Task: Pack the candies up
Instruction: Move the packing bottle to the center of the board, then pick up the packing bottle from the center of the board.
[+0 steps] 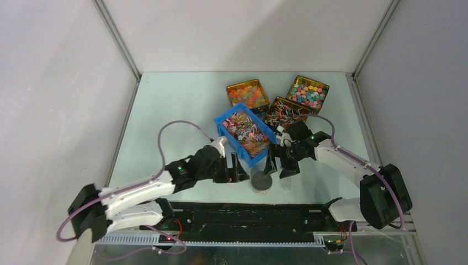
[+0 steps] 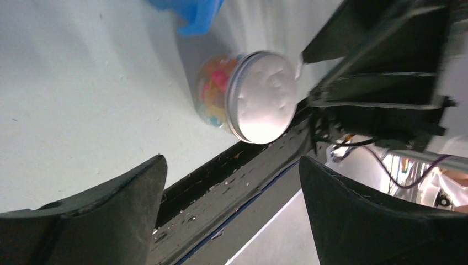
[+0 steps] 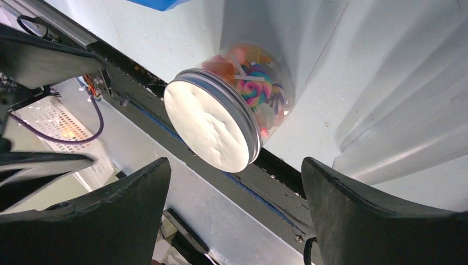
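The fingers of the robot's left gripper slant past the jar toward the black rail (image 2: 225,176), so the left gripper should move back, turn its fingers level and grip the jar (image 1: 261,183) around the jar's side.
A clear jar (image 1: 262,183) stands on the table near the front edge with its round lid (image 2: 265,96) on. Mixed-colour candies (image 3: 251,77) show through its wall. More candies (image 1: 244,131) fill the blue bin (image 1: 259,157) just behind it. My left gripper (image 1: 232,168) hangs open just left of the jar, and the left wrist view shows nothing between its fingers (image 2: 110,210). Open as well, my right gripper (image 1: 281,164) is just right of the jar, apart from it in the right wrist view (image 3: 235,163).
Three gold tins of sweets (image 1: 246,94) (image 1: 307,92) (image 1: 286,113) sit behind the blue bin. The black rail (image 1: 248,212) of the arm bases runs along the front edge, close to the jar. White walls enclose the table.
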Motion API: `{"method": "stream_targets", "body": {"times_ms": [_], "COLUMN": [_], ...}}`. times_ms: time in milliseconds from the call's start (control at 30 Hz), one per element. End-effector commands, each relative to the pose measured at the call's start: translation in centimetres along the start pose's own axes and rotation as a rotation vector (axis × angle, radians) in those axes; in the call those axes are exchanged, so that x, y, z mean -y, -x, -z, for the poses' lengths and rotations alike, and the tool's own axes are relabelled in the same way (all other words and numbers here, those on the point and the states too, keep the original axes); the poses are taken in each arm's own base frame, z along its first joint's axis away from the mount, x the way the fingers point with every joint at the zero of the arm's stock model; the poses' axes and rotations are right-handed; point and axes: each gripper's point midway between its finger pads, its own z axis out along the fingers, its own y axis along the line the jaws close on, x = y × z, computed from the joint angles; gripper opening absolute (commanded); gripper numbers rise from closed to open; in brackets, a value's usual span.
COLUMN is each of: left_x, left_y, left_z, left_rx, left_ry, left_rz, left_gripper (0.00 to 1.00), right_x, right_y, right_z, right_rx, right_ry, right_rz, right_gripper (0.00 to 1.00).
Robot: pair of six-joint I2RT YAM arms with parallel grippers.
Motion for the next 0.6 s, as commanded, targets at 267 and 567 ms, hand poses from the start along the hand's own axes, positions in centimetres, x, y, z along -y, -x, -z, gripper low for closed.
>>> {"method": "stream_targets", "body": {"times_ms": [267, 567], "left_x": [-0.3, 0.2], "left_y": [6.5, 5.5], "left_z": [9.5, 10.2], "left_rx": [0.603, 0.677], "left_ry": [-0.140, -0.215], "left_rz": [-0.404, -0.836], "left_gripper": [1.00, 1.00], "right_x": [-1.7, -0.8], "right_y": [1.2, 1.1], "right_z": [1.9, 2.7], "right_rx": [0.075, 0.093], "right_ry": [0.020, -0.007], "right_rz": [0.108, 0.119], "right_gripper": [0.99, 1.00]}}
